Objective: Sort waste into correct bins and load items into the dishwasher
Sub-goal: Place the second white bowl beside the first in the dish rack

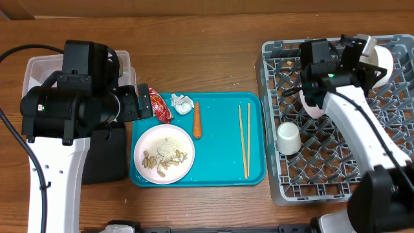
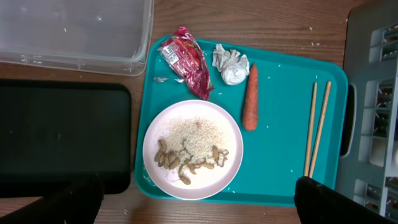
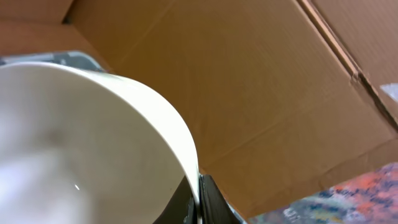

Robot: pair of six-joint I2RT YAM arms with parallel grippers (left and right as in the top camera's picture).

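My right gripper should now lower the white bowl, which hangs tipped on its side over free space in the grey dish rack, until the bowl rests there.
My right gripper is shut on the rim of a white bowl, held over the far side of the grey dish rack; the right wrist view shows the jaws pinching the bowl's rim. A white cup and a pale pink dish sit in the rack. My left gripper is open and empty above the white plate of food scraps. Red wrapper, paper ball, carrot and chopsticks lie on the teal tray.
The clear tub and the black tray lie left of the teal tray, partly under my left arm in the overhead view. Cardboard fills the background of the right wrist view.
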